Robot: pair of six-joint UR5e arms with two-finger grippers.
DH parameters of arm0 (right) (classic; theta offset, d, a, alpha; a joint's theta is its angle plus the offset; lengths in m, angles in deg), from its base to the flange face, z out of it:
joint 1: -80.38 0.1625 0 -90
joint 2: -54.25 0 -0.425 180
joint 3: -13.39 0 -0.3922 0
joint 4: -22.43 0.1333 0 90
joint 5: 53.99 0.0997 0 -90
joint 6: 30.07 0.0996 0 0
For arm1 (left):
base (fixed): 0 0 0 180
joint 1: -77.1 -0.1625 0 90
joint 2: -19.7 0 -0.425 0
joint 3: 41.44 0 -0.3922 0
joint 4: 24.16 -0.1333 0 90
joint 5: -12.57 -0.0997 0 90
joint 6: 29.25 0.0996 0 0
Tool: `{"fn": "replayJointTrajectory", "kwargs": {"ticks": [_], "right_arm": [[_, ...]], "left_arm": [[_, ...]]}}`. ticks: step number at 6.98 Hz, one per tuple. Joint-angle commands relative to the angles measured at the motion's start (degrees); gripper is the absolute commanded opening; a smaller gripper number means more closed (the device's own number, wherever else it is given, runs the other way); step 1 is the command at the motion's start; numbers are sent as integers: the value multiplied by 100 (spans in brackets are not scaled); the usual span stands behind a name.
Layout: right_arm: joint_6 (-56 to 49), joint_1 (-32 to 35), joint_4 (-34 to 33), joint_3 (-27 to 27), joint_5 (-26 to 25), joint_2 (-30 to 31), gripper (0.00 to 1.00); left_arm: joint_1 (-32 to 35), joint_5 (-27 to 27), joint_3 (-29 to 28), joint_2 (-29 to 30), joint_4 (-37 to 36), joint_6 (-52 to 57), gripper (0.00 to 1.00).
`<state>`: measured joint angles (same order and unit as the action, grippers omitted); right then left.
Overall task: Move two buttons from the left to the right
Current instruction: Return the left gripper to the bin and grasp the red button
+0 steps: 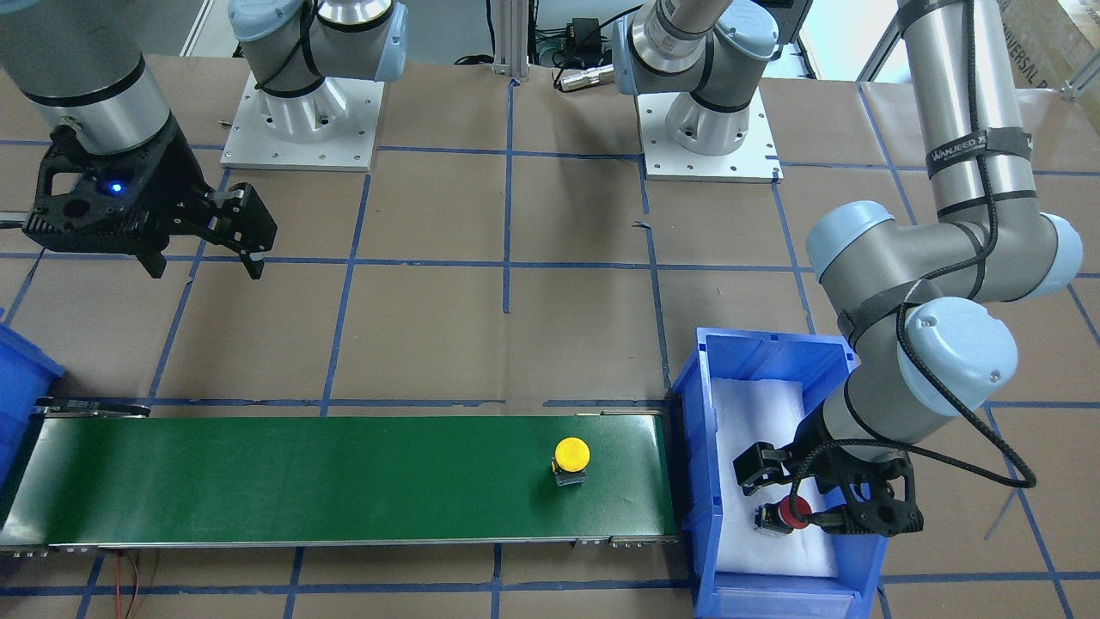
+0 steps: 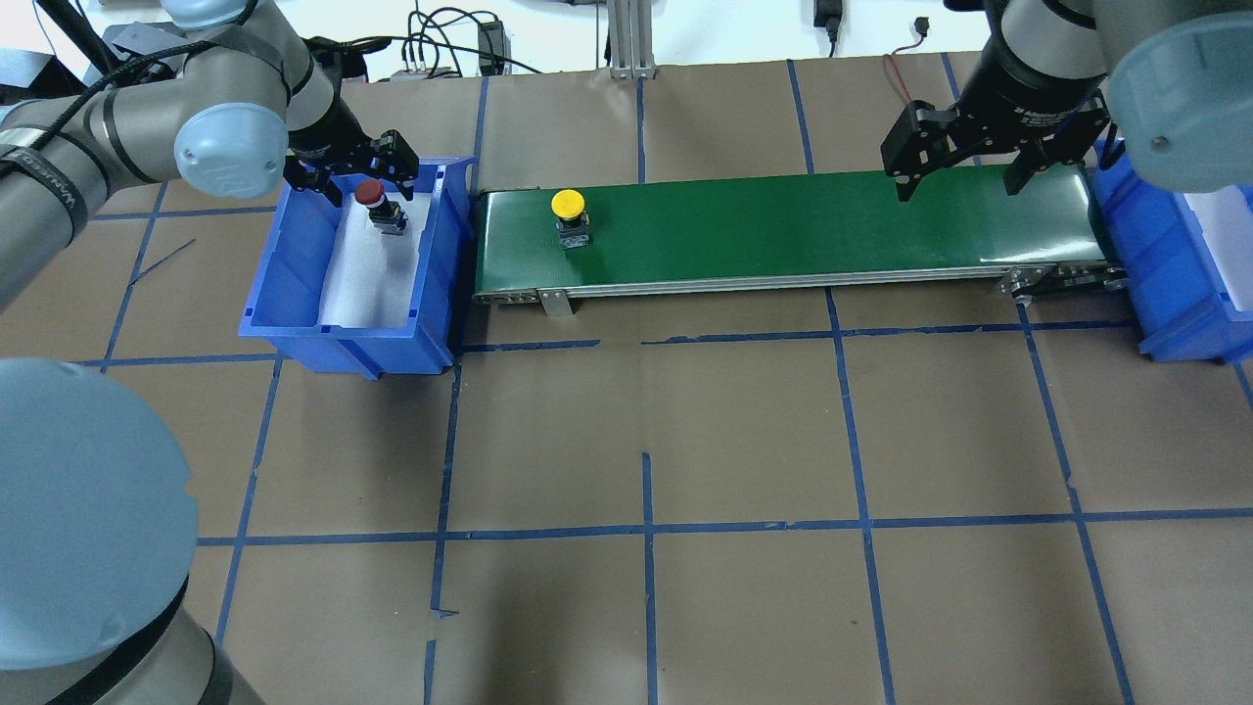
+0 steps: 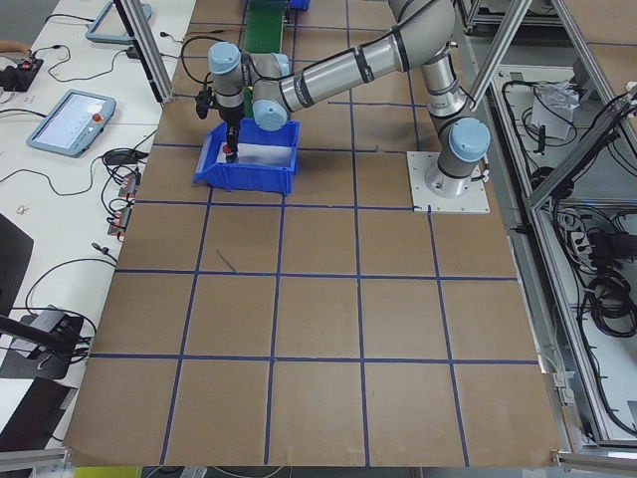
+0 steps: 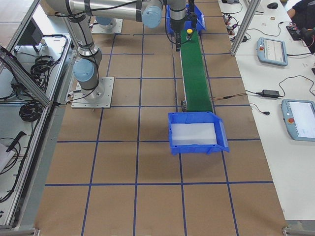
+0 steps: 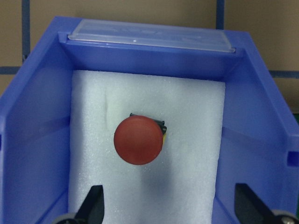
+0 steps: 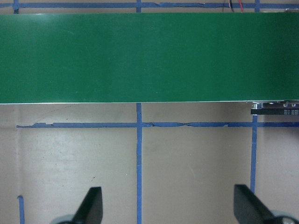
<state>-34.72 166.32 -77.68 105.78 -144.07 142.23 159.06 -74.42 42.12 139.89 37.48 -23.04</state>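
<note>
The foam's surface [image 1: 768,552] is smooth around the red button [image 1: 785,514], so the button should come loose and leave the white foam lying flat when I lift the button.
The red button [image 5: 138,140] stands on white foam inside the left blue bin [image 2: 343,343]. It also shows in the front view [image 1: 786,514] and the overhead view [image 2: 377,201]. My left gripper [image 2: 352,174] is open and hangs just above the red button, one finger on each side, not touching it. The yellow button [image 2: 569,215] stands upright on the green conveyor belt [image 2: 832,220] near the belt's left-bin end; it also shows in the front view [image 1: 571,460]. My right gripper [image 2: 962,186] is open and empty above the table, beside the middle of the belt.
A second blue bin [image 2: 1175,294] with white foam stands at the belt's other end. The belt frame and rollers [image 2: 1062,279] stick out at that end. Brown paper with blue tape lines covers the table [image 2: 646,441].
</note>
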Motion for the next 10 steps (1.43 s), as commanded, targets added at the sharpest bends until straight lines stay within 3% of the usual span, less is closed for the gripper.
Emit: {"fn": "replayJointTrajectory", "kwargs": {"ticks": [1,4,6,7,8,10], "right_arm": [[0,3,0,-1,0,0,100],[0,3,0,-1,0,0,100],[0,3,0,-1,0,0,100],[0,3,0,-1,0,0,100],[0,3,0,-1,0,0,100],[0,3,0,-1,0,0,100]], "left_arm": [[-197,24,-50,170,-221,3,96],[-207,86,-59,285,-398,-32,95],[-207,95,-67,329,-416,-67,86],[-207,129,-67,329,-416,-76,60],[-207,295,-67,329,-416,-84,46],[-207,305,-76,251,-416,-111,34]]}}
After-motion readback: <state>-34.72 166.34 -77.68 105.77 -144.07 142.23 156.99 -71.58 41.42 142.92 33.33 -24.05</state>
